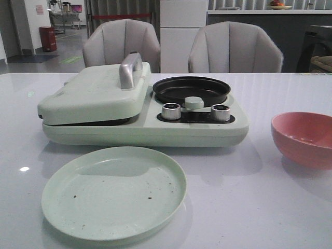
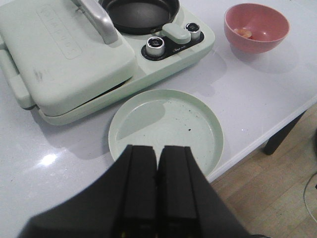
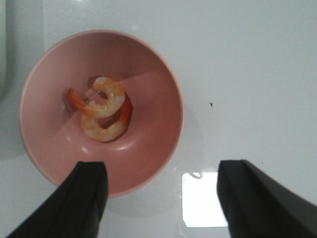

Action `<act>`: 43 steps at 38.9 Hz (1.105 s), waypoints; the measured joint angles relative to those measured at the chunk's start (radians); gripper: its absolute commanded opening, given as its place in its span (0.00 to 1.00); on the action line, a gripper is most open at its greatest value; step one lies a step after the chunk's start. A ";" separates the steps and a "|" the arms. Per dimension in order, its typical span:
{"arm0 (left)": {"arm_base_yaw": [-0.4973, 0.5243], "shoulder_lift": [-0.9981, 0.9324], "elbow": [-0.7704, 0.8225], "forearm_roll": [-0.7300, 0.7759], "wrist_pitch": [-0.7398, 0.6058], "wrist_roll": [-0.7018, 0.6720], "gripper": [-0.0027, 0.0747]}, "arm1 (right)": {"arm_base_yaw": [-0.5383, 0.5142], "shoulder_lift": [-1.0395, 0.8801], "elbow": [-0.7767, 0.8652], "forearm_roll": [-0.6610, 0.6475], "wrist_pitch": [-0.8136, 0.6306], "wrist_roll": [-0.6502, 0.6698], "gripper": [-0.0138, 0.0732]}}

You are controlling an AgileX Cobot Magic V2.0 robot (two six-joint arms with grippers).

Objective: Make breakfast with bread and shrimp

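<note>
The pink bowl's rim (image 3: 159,169) is still below my right gripper's open fingers, which are clear of the shrimp. I should go on down until both fingers are on either side of the pink bowl's side (image 3: 142,167), then close them.
Two curled shrimp (image 3: 103,101) with orange tails lie in a pink bowl (image 3: 148,99). My right gripper (image 3: 163,168) hangs open above the bowl's near rim, one finger over the bowl and the other over bare table, holding nothing. The bowl (image 1: 303,137) stands at the table's right, and the left wrist view also catches the shrimp (image 2: 242,33) inside it. My left gripper (image 2: 158,151) is shut and empty, above the near edge of a pale green plate (image 2: 168,124). The bread is out of view. Neither gripper shows in the front view.
A mint-green breakfast appliance (image 1: 140,129) stands behind the plate (image 1: 114,192), its griddle lid (image 1: 93,93) closed with a metal handle (image 1: 129,70). A black frying pan (image 1: 191,89) and two knobs (image 1: 171,111) sit on its right half. The table edge (image 2: 267,134) is close to the plate.
</note>
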 measured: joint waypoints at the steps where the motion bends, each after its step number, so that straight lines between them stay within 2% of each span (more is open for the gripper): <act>1: 0.000 0.000 0.000 0.000 0.000 0.000 0.16 | -0.002 0.011 0.000 -0.007 -0.013 0.000 0.81; 10: 0.000 0.000 0.000 0.000 0.000 0.000 0.16 | -0.002 0.144 -0.043 -0.042 -0.039 0.000 0.81; 28: 0.000 0.000 0.000 0.000 0.000 -0.002 0.16 | -0.002 0.388 -0.209 -0.050 0.028 -0.004 0.80; 30: 0.000 0.000 0.000 0.000 0.000 -0.002 0.16 | -0.002 0.399 -0.211 -0.050 0.029 -0.006 0.76; 39: 0.000 0.000 0.000 0.000 0.000 -0.002 0.16 | -0.002 0.418 -0.216 -0.050 0.042 -0.023 0.42; 43: 0.000 0.000 0.000 0.000 0.000 -0.002 0.16 | -0.002 0.419 -0.216 -0.053 0.044 -0.025 0.31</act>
